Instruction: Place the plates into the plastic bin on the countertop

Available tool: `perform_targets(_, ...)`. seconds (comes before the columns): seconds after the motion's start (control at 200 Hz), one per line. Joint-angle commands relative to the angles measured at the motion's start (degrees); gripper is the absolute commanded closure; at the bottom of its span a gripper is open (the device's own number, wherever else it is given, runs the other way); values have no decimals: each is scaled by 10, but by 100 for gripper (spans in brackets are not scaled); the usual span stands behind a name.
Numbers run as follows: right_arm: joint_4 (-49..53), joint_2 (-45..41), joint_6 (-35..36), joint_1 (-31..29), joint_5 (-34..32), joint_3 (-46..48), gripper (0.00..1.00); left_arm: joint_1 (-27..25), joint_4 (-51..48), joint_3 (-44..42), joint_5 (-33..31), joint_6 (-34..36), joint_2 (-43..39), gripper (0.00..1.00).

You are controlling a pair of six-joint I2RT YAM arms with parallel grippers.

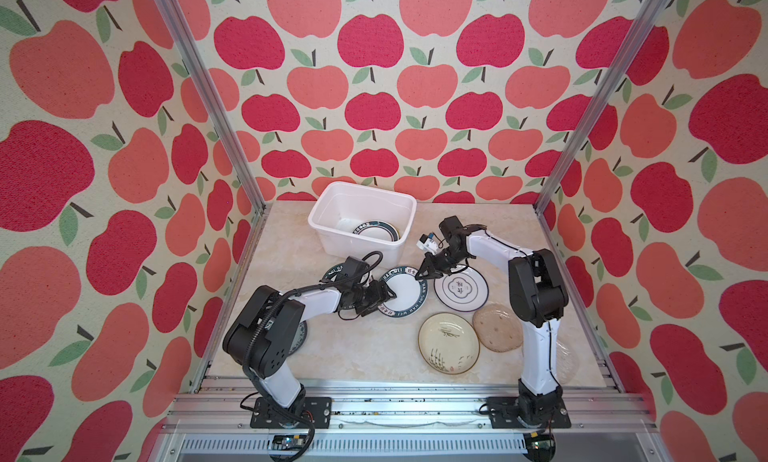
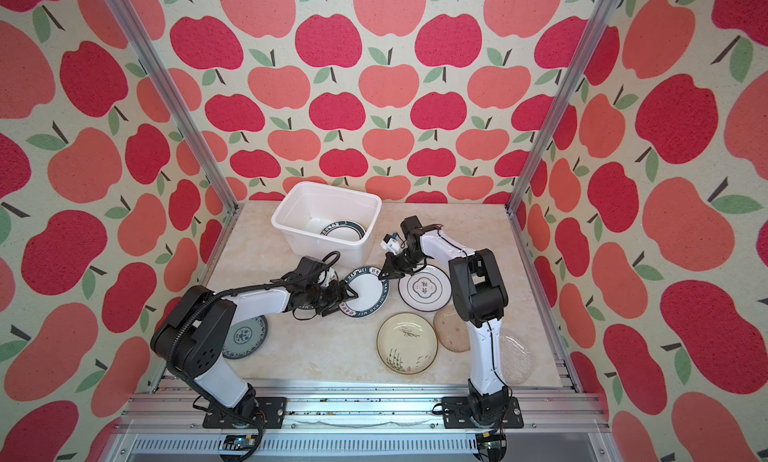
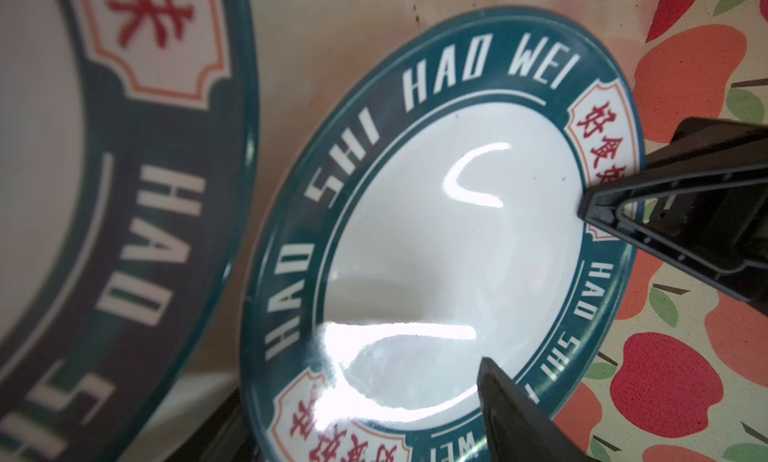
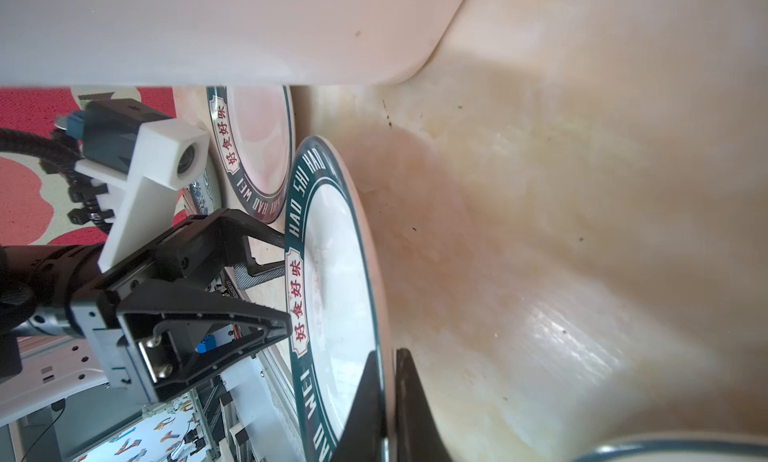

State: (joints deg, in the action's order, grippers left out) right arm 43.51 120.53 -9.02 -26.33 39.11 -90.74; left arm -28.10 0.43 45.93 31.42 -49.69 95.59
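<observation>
The green-rimmed plate's far rim (image 1: 415,273) is in my right gripper, below the bin's edge. I should lift it and pass the plate's near rim (image 1: 385,305) to my left gripper.
A green-lettered plate (image 1: 401,289) (image 3: 436,252) (image 4: 332,273) is tilted up off the countertop (image 1: 353,348) between both grippers. My right gripper (image 1: 420,276) (image 4: 388,352) is shut on its far rim. My left gripper (image 1: 384,302) is open at the near rim, with one finger (image 3: 498,397) over the plate's white face. The plastic bin (image 1: 353,248) (image 2: 316,244) stands just behind and holds a matching green-rimmed plate (image 1: 376,231). Another such plate (image 1: 334,271) (image 3: 124,190) lies under my left wrist.
To the right lie a white plate with a dark scalloped line (image 1: 461,291), a cream reed plate (image 1: 448,343), an amber glass plate (image 1: 496,327) and a clear glass plate (image 1: 565,356) behind the right arm. A blue-patterned plate (image 2: 245,335) is under the left arm.
</observation>
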Motion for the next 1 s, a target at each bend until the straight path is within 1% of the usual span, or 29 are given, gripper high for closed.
perform_targets(0.0, 28, -41, 16, -7, -7, 11, 100, 1, -14, 15, 11, 21, -22, 22)
perform_targets(0.145, 58, -71, 21, -3, -30, 22, 100, 1, -57, 21, 12, 42, -66, 20)
perform_targets(0.26, 94, -104, 28, 6, -54, 35, 100, 1, -102, 26, 10, 68, -118, 18)
perform_targets(0.365, 108, -141, 19, 22, -61, 57, 100, 1, -134, 25, 11, 94, -166, 15)
perform_targets(0.445, 127, -164, 10, 35, -73, 67, 100, 3, -156, 26, 8, 116, -206, 11)
perform_targets(0.53, 150, -187, 8, 49, -81, 67, 100, 4, -180, 32, -3, 146, -250, 3)
perform_targets(0.58, 163, -203, 10, 56, -85, 63, 100, 5, -187, 39, -3, 172, -274, 0)
perform_targets(0.61, 172, -212, 11, 60, -89, 57, 100, 8, -199, 49, -10, 189, -285, 1)
perform_targets(0.66, 187, -226, 13, 67, -92, 44, 100, 17, -220, 70, -20, 213, -297, 1)
perform_targets(0.73, 204, -244, 13, 76, -93, 20, 100, 43, -239, 103, -21, 233, -304, 1)
perform_targets(0.86, 208, -268, -7, 84, -64, -27, 100, 107, -222, 157, 13, 225, -295, 1)
perform_targets(0.99, 171, -281, -55, 84, -27, -68, 100, 135, -231, 235, 38, 243, -263, 1)
